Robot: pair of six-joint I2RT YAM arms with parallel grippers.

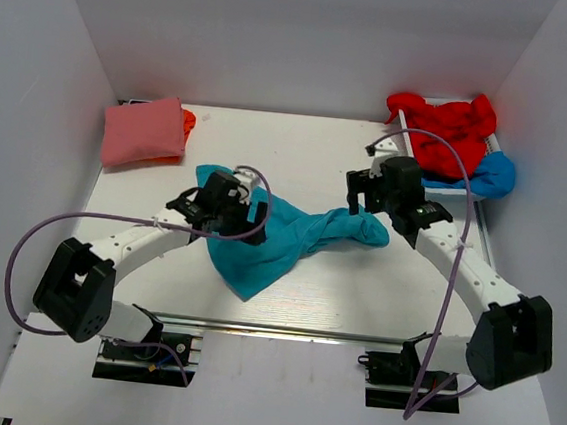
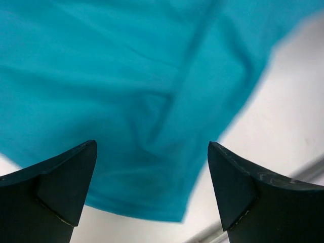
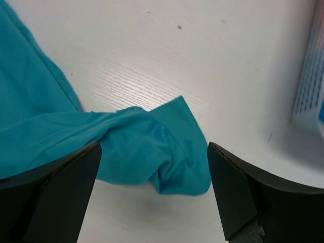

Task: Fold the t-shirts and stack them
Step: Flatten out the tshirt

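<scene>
The teal t-shirt (image 1: 268,250) has loose folds running into the narrow bunched end (image 1: 365,230), so it will spread into a broad sheet when the robot lifts it and lays it out.
A teal t-shirt (image 1: 286,238) lies crumpled and stretched across the middle of the table. My left gripper (image 1: 225,211) hovers over its left part, open and empty; in the left wrist view the teal cloth (image 2: 126,76) fills the space under the open gripper (image 2: 152,148). My right gripper (image 1: 361,200) is open and empty above the shirt's right end; the bunched end (image 3: 142,147) lies between and below the open gripper (image 3: 154,148). A folded pink shirt (image 1: 144,131) lies on an orange one (image 1: 186,120) at the back left. A red shirt (image 1: 448,123) and a bright blue one (image 1: 494,176) lie at the back right.
The red and blue shirts sit in a white tray (image 1: 494,142) at the back right corner; its mesh wall (image 3: 309,76) shows to the right of my right gripper. White walls enclose the table on three sides. Purple cables loop from both arms.
</scene>
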